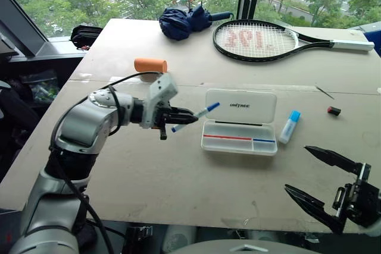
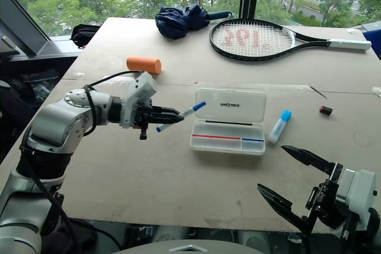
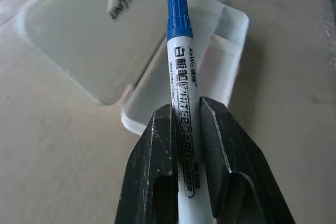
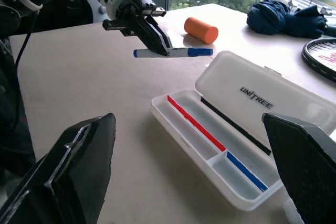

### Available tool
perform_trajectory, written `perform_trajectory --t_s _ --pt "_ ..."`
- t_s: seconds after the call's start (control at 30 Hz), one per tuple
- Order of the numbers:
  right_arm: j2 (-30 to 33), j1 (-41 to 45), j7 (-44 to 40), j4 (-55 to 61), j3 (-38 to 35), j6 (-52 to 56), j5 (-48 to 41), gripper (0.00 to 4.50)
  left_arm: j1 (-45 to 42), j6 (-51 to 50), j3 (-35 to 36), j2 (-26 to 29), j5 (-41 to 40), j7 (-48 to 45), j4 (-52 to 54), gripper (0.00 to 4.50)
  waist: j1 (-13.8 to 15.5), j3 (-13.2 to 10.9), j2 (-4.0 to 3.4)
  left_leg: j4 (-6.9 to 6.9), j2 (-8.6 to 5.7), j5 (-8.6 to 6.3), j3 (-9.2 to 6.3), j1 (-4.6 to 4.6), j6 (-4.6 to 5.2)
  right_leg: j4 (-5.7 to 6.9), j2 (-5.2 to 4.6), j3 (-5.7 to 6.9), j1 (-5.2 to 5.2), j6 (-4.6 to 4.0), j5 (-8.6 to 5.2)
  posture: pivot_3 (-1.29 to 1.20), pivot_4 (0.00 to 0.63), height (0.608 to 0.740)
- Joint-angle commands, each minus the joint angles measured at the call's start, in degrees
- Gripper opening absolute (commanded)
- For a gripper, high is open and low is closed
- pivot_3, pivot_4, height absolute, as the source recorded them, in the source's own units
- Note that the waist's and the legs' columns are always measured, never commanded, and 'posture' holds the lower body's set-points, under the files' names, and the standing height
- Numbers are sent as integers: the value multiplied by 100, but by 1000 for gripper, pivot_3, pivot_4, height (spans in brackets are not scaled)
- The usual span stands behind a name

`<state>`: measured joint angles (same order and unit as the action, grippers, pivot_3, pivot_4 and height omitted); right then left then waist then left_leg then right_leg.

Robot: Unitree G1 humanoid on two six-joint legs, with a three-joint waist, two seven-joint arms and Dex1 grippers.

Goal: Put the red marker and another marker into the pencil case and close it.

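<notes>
The small red and black block (image 1: 334, 111) is stubby enough for the short compartment (image 1: 264, 146) beside the blue stripe. It will fit all the way inside when I lower it.
The white pencil case (image 1: 264, 113) lies open in the middle of the table, its lid flat behind the tray with the red-and-blue stripe. My left gripper (image 1: 189, 115) hovers just left of it, shut on a white marker with a blue cap (image 1: 205, 110) whose cap end points toward the case. In the left wrist view that marker (image 3: 181, 72) runs between the two fingers over the case's corner. The small red and black block lies on the table far right of the case. My right gripper (image 1: 296, 168) stands open near the front right edge, nothing between its fingers.
A white stick with a light-blue cap (image 1: 289, 127) lies just right of the case. Farther back are an orange cylinder (image 1: 150, 65), a folded navy umbrella (image 1: 184, 21) and a tennis racket (image 1: 262, 40). A black bag (image 1: 85, 34) sits beyond the table's left edge.
</notes>
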<state>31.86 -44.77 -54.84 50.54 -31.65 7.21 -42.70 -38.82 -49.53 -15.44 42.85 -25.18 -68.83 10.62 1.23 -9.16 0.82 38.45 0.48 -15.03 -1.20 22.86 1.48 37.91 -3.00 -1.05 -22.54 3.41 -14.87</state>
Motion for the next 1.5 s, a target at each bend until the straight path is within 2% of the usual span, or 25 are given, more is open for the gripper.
perform_trajectory --t_s 0.03,0.2,0.53,0.8,1.33,1.4,1.43,1.47,1.5 --pt "-82 -288 -240 -74 -361 -284 38 4500 -543 320 -742 -368 394 -158 -135 405 -39 -2 3 1 -4 0 -1 1 0 1 2 0 0 0 0 0 150 732" --pt "-308 -714 -283 -18 -535 -453 83 4500 -1146 1000 -1419 -966 1120 -122 -1072 405 -73 -2 -4 -2 8 0 2 -3 1 6 25 -7 -12 -1 -1 0 150 732" --pt "-519 -1165 80 466 -563 -456 88 4500 -1554 2121 -1748 -1486 1842 -585 -2171 405 -38 -5 -7 -3 11 0 4 6 1 0 24 -6 -16 -1 -2 0 150 732" --pt "-425 -1193 365 664 -597 -327 12 4500 -1670 2429 -1693 -1712 2149 -689 -2546 405 -44 -6 -7 -3 10 0 6 5 1 1 23 -9 -17 0 -2 0 150 732" --pt "-376 -1163 426 645 -526 -316 37 4500 -1732 2586 -1639 -1792 2383 -812 -2792 405 -45 -6 -7 -3 10 0 6 6 1 1 22 -9 -16 0 -2 0 150 732" --pt "-376 -1154 414 625 -516 -322 44 4500 -1724 2662 -1623 -1798 2413 -804 -2795 1130 -45 -6 -7 -3 9 0 7 6 1 1 22 -10 -17 0 -2 0 150 732" --pt "-371 -1138 422 613 -507 -314 48 4500 -1717 2688 -1593 -1801 2409 -792 -2770 1230 -45 -6 -7 -3 9 0 7 6 1 1 22 -10 -17 0 -2 0 150 732" --pt "-359 -1108 460 604 -489 -281 54 4500 -1706 2671 -1543 -1790 2376 -795 -2716 1796 -45 -6 -7 -3 9 0 7 6 1 1 22 -9 -17 0 -2 0 150 732" --pt "-350 -1087 489 598 -476 -257 58 4500 -1699 2657 -1511 -1781 2351 -805 -2679 2102 -45 -6 -7 -3 9 0 6 6 1 1 22 -9 -16 0 -2 0 150 732"
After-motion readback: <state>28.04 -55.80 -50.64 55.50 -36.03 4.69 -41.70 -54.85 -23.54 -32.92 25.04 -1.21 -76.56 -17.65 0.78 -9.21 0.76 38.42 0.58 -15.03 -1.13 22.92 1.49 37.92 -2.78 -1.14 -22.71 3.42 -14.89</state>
